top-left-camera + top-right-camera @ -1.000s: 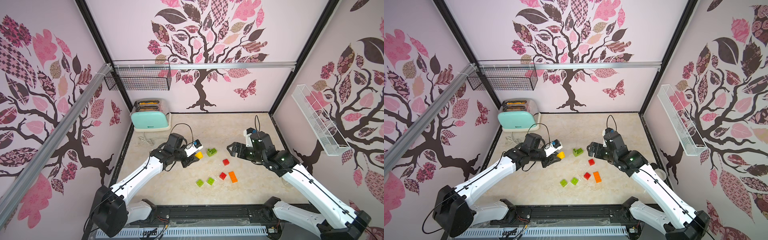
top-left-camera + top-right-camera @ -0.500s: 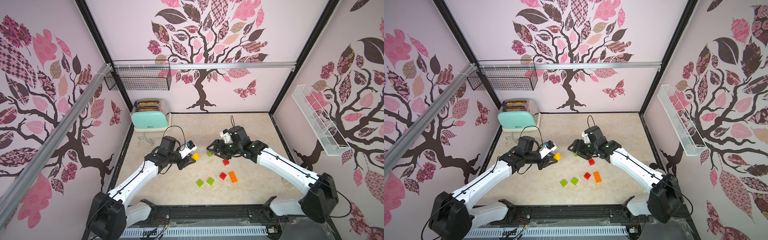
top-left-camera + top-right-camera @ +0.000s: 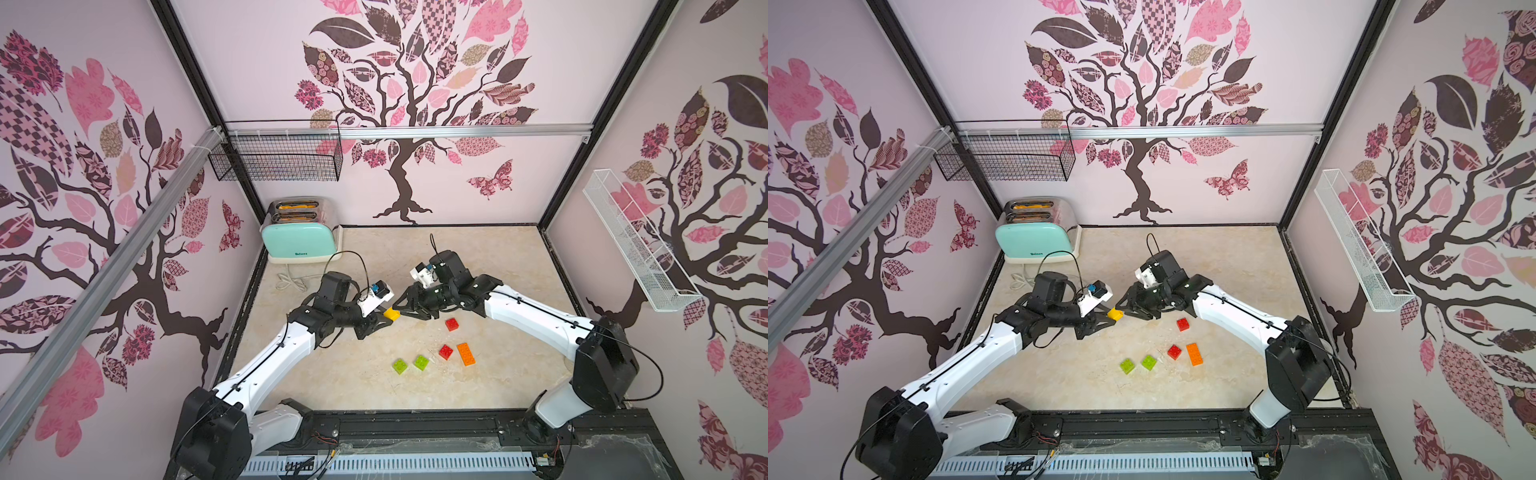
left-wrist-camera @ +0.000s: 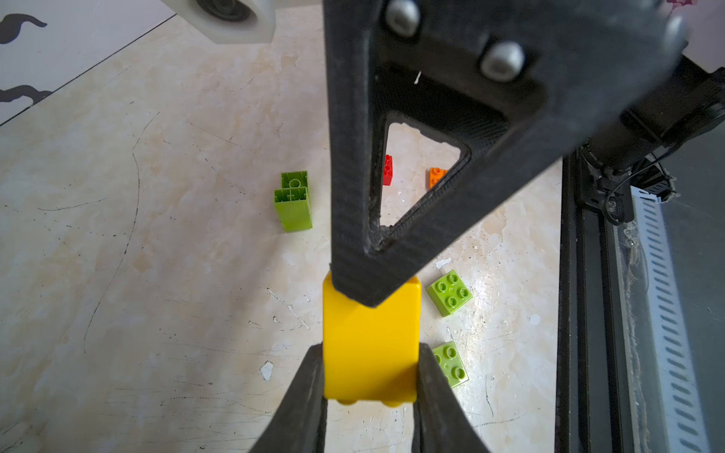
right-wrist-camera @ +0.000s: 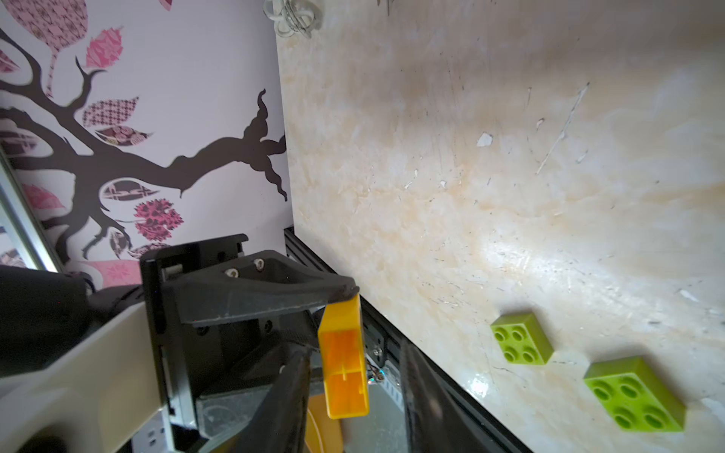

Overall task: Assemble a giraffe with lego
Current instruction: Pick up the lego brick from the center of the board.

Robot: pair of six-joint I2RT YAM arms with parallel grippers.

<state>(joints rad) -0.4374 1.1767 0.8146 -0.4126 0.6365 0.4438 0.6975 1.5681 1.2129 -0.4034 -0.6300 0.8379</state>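
Note:
The robot's left gripper is gripping the yellow brick's studded end [image 4: 370, 388], so its right gripper should grab the hollow end [image 5: 347, 371] and take the brick to the lime-green piece.
My left gripper [image 3: 385, 317] [image 4: 370, 376] is shut on a small yellow brick [image 3: 391, 313] [image 4: 370, 345], held above the table. My right gripper [image 3: 400, 310] [image 5: 355, 353] has come up to it from the other side. Its jaws straddle the yellow brick [image 5: 344, 361] with a gap on one side, so it is open. One right finger [image 4: 392, 235] touches the brick's end. On the table lie two red bricks [image 3: 452, 324] [image 3: 446, 351], a long orange brick [image 3: 466, 354] and two small lime-green bricks [image 3: 421, 362] [image 3: 400, 366]. A joined lime-green piece [image 4: 293, 202] lies upside down, its hollow underside up.
A mint toaster [image 3: 299, 241] stands at the back left with its white cord [image 3: 291, 282] coiled on the table. A black wire basket [image 3: 276, 156] hangs on the back wall and a white rack [image 3: 636, 245] on the right wall. A black rail [image 3: 415, 419] edges the front.
My right arm swung left across the table to the left gripper, and its jaws narrowed around the yellow brick. The left gripper kept the brick and shifted only slightly.

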